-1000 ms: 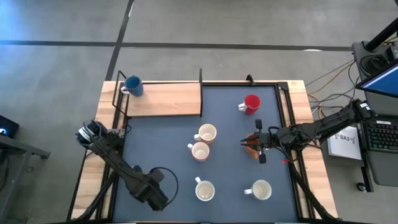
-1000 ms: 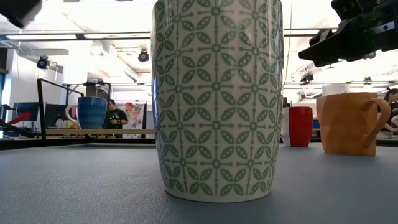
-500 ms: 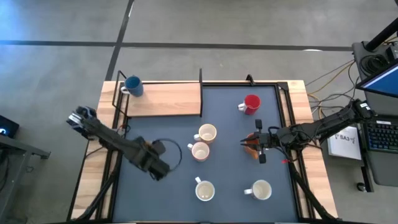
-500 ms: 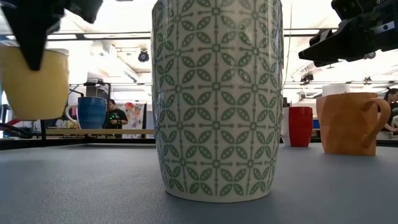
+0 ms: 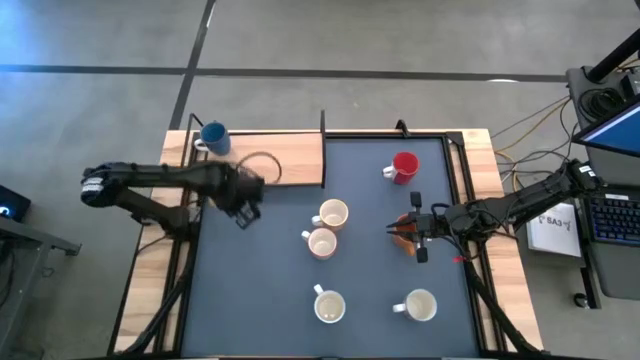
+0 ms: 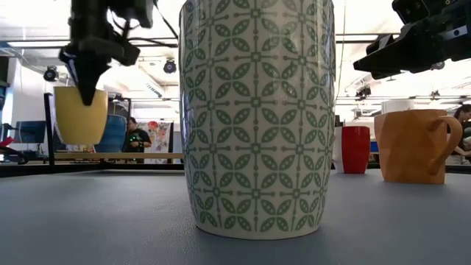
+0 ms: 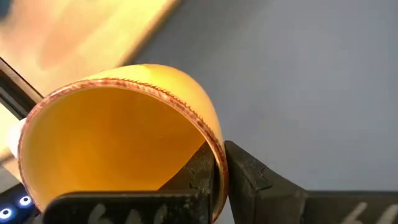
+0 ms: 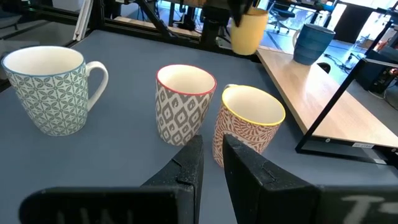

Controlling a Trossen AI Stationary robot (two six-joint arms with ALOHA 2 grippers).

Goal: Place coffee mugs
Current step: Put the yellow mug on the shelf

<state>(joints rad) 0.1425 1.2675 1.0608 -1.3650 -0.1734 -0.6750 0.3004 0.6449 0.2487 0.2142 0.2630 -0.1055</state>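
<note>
My left gripper is holding the yellow mug (image 8: 247, 33) upright, and the wooden board (image 8: 280, 63) beside the blue mug is open. It should keep going there and let go once the yellow mug's base rests.
My left gripper (image 5: 247, 196) carries a yellow mug (image 6: 79, 114) in the air near the wooden board (image 5: 290, 165), close to the blue mug (image 5: 213, 137) standing on that board. On the dark mat stand a red mug (image 5: 405, 165), two patterned mugs (image 5: 327, 228) side by side in the middle, and two white mugs (image 5: 329, 307) (image 5: 420, 304) near the front. My right gripper (image 5: 420, 238) hangs partly open above the orange mug (image 6: 412, 145) without touching it. My left gripper pinches the yellow mug's wall at the rim (image 7: 214, 163), one finger inside the cup and one finger (image 7: 249, 177) outside. The fingers come from above, pointing down. The mug hangs upright below them, lifted clear of the mat and the board.
A black metal frame (image 5: 323, 125) borders the wooden board and the mat. The green-patterned mug (image 6: 256, 110) stands right before the low camera and hides much of the table. Free mat lies left of the middle mugs (image 5: 250, 260). A keyboard and cables sit off the table's right side.
My left gripper has swung from the table's near left corner toward the far edge and the wooden board, carrying the yellow mug in the air the whole way. The right arm has kept still.
</note>
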